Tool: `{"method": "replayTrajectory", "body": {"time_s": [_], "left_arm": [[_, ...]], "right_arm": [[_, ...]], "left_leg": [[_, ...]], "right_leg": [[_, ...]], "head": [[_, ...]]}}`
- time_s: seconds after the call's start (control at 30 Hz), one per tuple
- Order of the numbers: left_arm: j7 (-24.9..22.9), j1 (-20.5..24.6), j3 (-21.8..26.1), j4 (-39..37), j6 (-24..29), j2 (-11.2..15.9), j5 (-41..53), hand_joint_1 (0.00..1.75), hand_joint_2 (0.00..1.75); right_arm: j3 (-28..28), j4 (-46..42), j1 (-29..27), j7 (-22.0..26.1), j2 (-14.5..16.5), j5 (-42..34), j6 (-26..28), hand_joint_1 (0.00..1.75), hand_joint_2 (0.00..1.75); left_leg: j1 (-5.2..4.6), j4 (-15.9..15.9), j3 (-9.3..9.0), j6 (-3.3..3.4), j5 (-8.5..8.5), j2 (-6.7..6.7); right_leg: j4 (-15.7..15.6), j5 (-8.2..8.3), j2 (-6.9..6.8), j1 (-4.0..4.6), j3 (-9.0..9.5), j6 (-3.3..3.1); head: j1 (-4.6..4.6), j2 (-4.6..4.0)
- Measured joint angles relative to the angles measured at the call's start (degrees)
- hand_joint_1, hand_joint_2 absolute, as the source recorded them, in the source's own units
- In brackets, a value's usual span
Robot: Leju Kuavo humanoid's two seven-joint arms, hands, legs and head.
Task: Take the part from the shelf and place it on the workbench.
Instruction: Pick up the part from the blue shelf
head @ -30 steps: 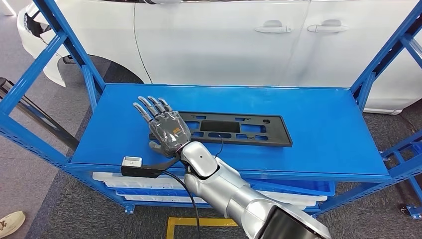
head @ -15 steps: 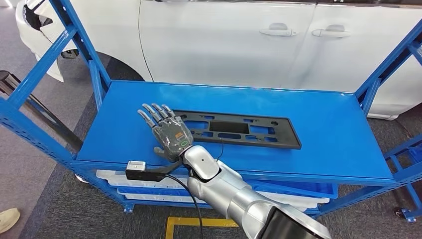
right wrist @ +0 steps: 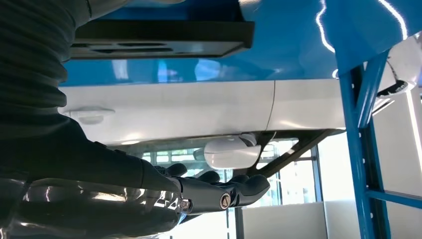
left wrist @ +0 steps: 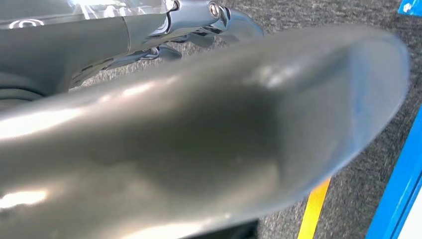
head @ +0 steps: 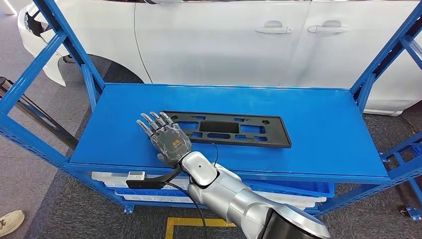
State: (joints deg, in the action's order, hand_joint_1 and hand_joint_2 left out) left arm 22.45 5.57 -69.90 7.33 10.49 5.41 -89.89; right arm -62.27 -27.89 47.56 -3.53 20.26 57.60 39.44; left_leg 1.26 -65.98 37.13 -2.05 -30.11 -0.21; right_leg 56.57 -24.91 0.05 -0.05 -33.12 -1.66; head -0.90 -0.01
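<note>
My gripper should expect a box jutting from the part's hidden bottom side when I lift, because the dark middle (head: pixel 219 127) of the part (head: pixel 271 134) sinks in like a pocket.
The part (head: pixel 219 127) is a long flat black plastic frame with cut-outs, lying on the blue shelf (head: pixel 318 129) near its middle. My right hand (head: pixel 166 137) is over the shelf at the part's left end, fingers spread and straight, holding nothing. Whether it touches the part is unclear. The right wrist view has the hand (right wrist: pixel 199 196) with fingers extended, apart from the part (right wrist: pixel 164 35) on the blue surface. In the left wrist view, my left hand (left wrist: pixel 199 144) is a close blur over dark carpet, its fingers too hidden to read.
A white car (head: pixel 224 40) stands right behind the shelf. Blue uprights (head: pixel 59 35) frame both ends. White bins (head: pixel 114 181) sit on the lower level. A person's shoe (head: pixel 10 221) is at the floor's left, and a yellow line (head: pixel 171 224) marks the floor in front.
The camera swayed and came back. My right hand has moved a little lower, with hardly any sideways motion. The part has not moved.
</note>
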Motion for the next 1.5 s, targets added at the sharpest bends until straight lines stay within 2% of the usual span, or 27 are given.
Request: {"method": "replayTrajectory", "body": {"time_s": [0.07,0.1,0.13,0.2,0.27,0.33,0.43,0.5,0.57,0.6,0.63,0.67,0.7,0.77,0.83,0.93,0.97,1.03,1.1,1.13,1.17,1.2,1.23,1.3,1.37,1.43,1.5], "left_arm": [[0.02,-0.08,-0.12,-0.01,-0.02,0.03,-0.01,0.0,0.0],[0.03,-0.11,-0.15,-0.01,-0.02,0.03,-0.01,0.0,0.0],[0.04,-0.12,-0.19,-0.01,-0.02,0.03,-0.01,0.0,0.0],[0.07,-0.08,-0.25,-0.01,-0.02,0.05,-0.01,0.0,0.0],[0.1,0.02,-0.34,-0.01,-0.02,0.06,-0.01,0.0,0.0],[0.11,0.04,-0.54,-0.01,-0.01,0.07,-0.01,0.0,0.0],[0.1,0.0,-0.86,-0.01,-0.01,0.06,-0.01,0.0,0.0],[0.1,0.09,-1.06,-0.01,-0.01,0.07,-0.01,0.0,0.0],[0.1,0.13,-1.25,-0.01,-0.02,0.08,-0.01,0.0,0.0],[0.11,0.12,-1.31,-0.01,-0.02,0.09,-0.01,0.0,0.0],[0.14,0.1,-1.38,-0.01,-0.02,0.09,-0.01,0.0,0.0],[0.17,0.08,-1.43,-0.01,-0.02,0.1,-0.01,0.0,0.0],[0.22,0.07,-1.48,-0.01,-0.03,0.1,-0.01,0.0,0.0],[0.32,0.11,-1.54,-0.01,-0.04,0.08,-0.01,0.0,0.0],[0.38,0.13,-1.57,-0.01,-0.03,0.08,-0.01,0.0,0.0],[0.38,0.12,-1.61,-0.01,-0.01,0.12,-0.01,0.0,0.0],[0.37,0.13,-1.63,-0.01,0.0,0.13,-0.01,0.0,0.0],[0.36,0.11,-1.66,-0.01,0.09,0.19,-0.01,0.0,0.0],[0.34,0.02,-1.66,-0.01,0.2,0.27,-0.01,0.0,0.0],[0.34,-0.04,-1.67,-0.01,0.22,0.31,-0.01,0.0,0.0],[0.34,-0.08,-1.67,-0.01,0.22,0.33,-0.01,0.0,0.0],[0.34,-0.09,-1.68,-0.01,0.22,0.35,-0.01,0.0,0.0],[0.35,-0.08,-1.69,-0.01,0.21,0.37,-0.01,0.0,0.0],[0.36,0.05,-1.79,-0.01,0.13,0.42,-0.01,0.0,0.0],[0.37,0.14,-1.98,-0.01,0.01,0.46,-0.01,0.0,0.0],[0.38,0.11,-2.23,-0.01,-0.07,0.47,-0.01,0.0,0.0],[0.38,0.2,-2.56,-0.01,-0.15,0.48,-0.01,0.0,0.0]], "right_arm": [[-0.34,1.05,0.16,-0.77,-0.01,0.79,0.11,0.0,1.75],[-0.26,1.67,0.19,-1.02,-0.02,1.42,0.12,0.0,1.75],[0.0,2.28,0.28,-1.17,-0.02,2.2,0.14,0.0,1.75],[1.1,3.46,0.63,-1.35,-0.02,3.89,0.17,0.0,1.75],[2.65,4.65,1.07,-1.44,-0.05,5.33,0.26,0.0,1.75],[4.19,5.96,1.39,-1.54,-0.1,6.52,0.31,0.0,1.75],[5.69,7.41,1.64,-1.83,-0.18,7.74,0.13,0.0,1.75],[6.31,8.08,1.79,-2.2,-0.32,8.33,-0.13,0.0,1.75],[6.81,8.99,1.79,-2.69,-0.62,8.99,-0.51,0.0,1.75],[6.94,9.44,1.68,-3.0,-0.83,9.28,-0.79,0.0,1.75],[7.06,9.85,1.56,-3.33,-1.05,9.64,-1.06,0.0,1.75],[7.18,10.19,1.49,-3.7,-1.25,9.99,-1.27,0.0,1.75],[7.31,10.45,1.46,-4.12,-1.42,10.39,-1.41,0.0,1.75],[7.64,10.8,1.57,-5.01,-1.68,11.17,-1.51,0.0,1.75],[7.97,11.07,1.66,-5.94,-2.01,11.71,-1.61,0.0,1.75],[8.8,11.46,1.74,-7.49,-2.77,12.38,-1.63,0.0,1.75],[9.22,11.56,1.84,-8.02,-3.03,12.52,-1.61,0.0,1.75],[10.17,11.75,2.05,-8.97,-3.64,12.74,-1.59,0.0,1.75],[11.11,12.0,2.13,-9.63,-4.43,13.02,-1.62,0.0,1.75],[11.58,12.13,2.12,-9.93,-4.85,13.22,-1.66,0.0,1.75],[12.06,12.24,2.13,-10.3,-5.25,13.42,-1.74,0.0,1.75],[12.5,12.31,2.17,-10.67,-5.57,13.64,-1.9,0.0,1.75],[12.94,12.34,2.24,-11.14,-5.86,13.88,-2.17,0.01,1.75],[13.76,12.37,2.51,-11.96,-6.43,14.34,-3.07,0.86,1.75],[14.52,12.43,2.72,-12.37,-7.01,14.58,-4.0,1.72,1.75],[15.21,12.48,2.8,-12.24,-7.5,14.63,-5.07,1.75,1.75],[15.96,12.51,2.89,-11.78,-7.94,14.66,-6.2,1.75,1.75]], "left_leg": [[0.02,-7.0,3.24,-0.29,-2.61,0.0],[0.03,-7.91,3.7,-0.36,-2.34,0.01],[0.04,-6.67,3.14,-0.38,-1.07,0.02],[0.11,0.91,-0.52,-0.24,2.76,0.05],[-0.02,6.75,-3.25,0.32,4.52,-0.03],[-0.28,7.68,-3.48,1.06,4.48,-0.14],[-0.05,7.99,-3.48,1.91,4.81,-0.1],[0.05,8.17,-3.47,2.4,4.97,-0.03],[0.0,8.18,-3.38,2.69,4.99,0.02],[-0.02,8.16,-3.36,2.72,4.99,0.03],[-0.03,8.13,-3.36,2.74,4.98,0.01],[-0.05,8.09,-3.37,2.73,4.97,-0.03],[-0.07,8.06,-3.42,2.7,4.94,-0.07],[-0.21,7.99,-3.47,2.48,4.85,-0.11],[-0.32,8.01,-3.43,1.97,4.83,-0.1],[-0.33,8.2,-3.56,1.03,4.76,-0.06],[-0.32,7.39,-3.27,0.81,4.1,-0.04],[-0.2,2.2,-1.07,0.44,1.03,0.0],[-0.13,-5.48,2.43,0.06,-2.24,0.01],[-0.1,-7.56,3.42,-0.06,-2.61,0.01],[-0.06,-7.58,3.46,-0.13,-1.91,0.02],[-0.01,-5.15,2.31,-0.13,-0.16,0.03],[0.03,-1.25,0.44,-0.08,1.99,0.05],[-0.11,5.65,-2.91,0.3,4.4,0.02],[-0.3,7.72,-3.79,0.99,4.38,-0.07],[-0.23,7.94,-3.69,1.78,4.58,-0.11],[-0.09,8.21,-3.69,2.48,4.85,-0.07]], "right_leg": [[0.09,-0.05,-0.02,0.13,-0.02,-0.12],[0.18,-0.11,0.0,0.16,-0.02,-0.12],[0.32,-0.19,0.03,0.17,0.0,-0.08],[0.75,-0.54,0.11,0.18,0.03,0.21],[1.26,-0.81,0.19,0.41,-0.2,0.71],[1.39,-0.75,0.23,0.53,-0.46,1.24],[1.74,-1.17,0.22,0.47,-0.67,2.03],[5.49,-3.5,0.21,0.3,-2.39,2.49],[13.16,-7.07,0.18,0.08,-6.03,2.87],[16.46,-8.08,0.18,-0.03,-7.68,2.96],[18.03,-8.1,0.18,-0.11,-8.52,2.97],[17.09,-6.93,0.18,-0.15,-8.19,2.88],[14.12,-4.99,0.18,-0.16,-6.86,2.68],[5.73,-1.34,0.15,0.04,-2.94,2.03],[1.53,-0.23,0.12,0.37,-1.07,1.58],[0.75,-0.04,0.13,0.31,-0.8,1.0],[0.34,0.17,0.08,0.13,-0.57,0.71],[-0.22,0.43,-0.03,-0.1,-0.19,0.29],[-0.22,0.41,-0.05,-0.05,-0.17,0.14],[-0.18,0.38,-0.04,-0.03,-0.17,0.14],[-0.1,0.33,-0.01,-0.03,-0.15,0.19],[0.05,0.22,0.03,-0.06,-0.11,0.28],[0.28,0.04,0.08,-0.09,-0.06,0.44],[0.86,-0.34,0.19,0.09,-0.21,0.95],[1.12,-0.42,0.24,0.3,-0.48,1.5],[1.22,-0.49,0.24,0.21,-0.6,2.07],[3.64,-2.18,0.21,0.02,-1.7,2.74]], "head": [[0.01,0.01],[-0.01,0.01],[-0.01,0.0],[-0.01,-0.01],[0.07,0.0],[0.17,0.01],[0.23,0.0],[0.37,-0.01],[0.49,-0.01],[0.49,0.0],[0.5,0.0],[0.5,0.0],[0.5,0.0],[0.48,0.0],[0.45,0.0],[0.43,0.01],[0.39,0.01],[0.32,-0.01],[0.29,-0.01],[0.29,-0.01],[0.29,0.0],[0.3,-0.01],[0.3,-0.01],[0.31,-0.01],[0.36,-0.01],[0.39,-0.01],[0.5,-0.01]]}}
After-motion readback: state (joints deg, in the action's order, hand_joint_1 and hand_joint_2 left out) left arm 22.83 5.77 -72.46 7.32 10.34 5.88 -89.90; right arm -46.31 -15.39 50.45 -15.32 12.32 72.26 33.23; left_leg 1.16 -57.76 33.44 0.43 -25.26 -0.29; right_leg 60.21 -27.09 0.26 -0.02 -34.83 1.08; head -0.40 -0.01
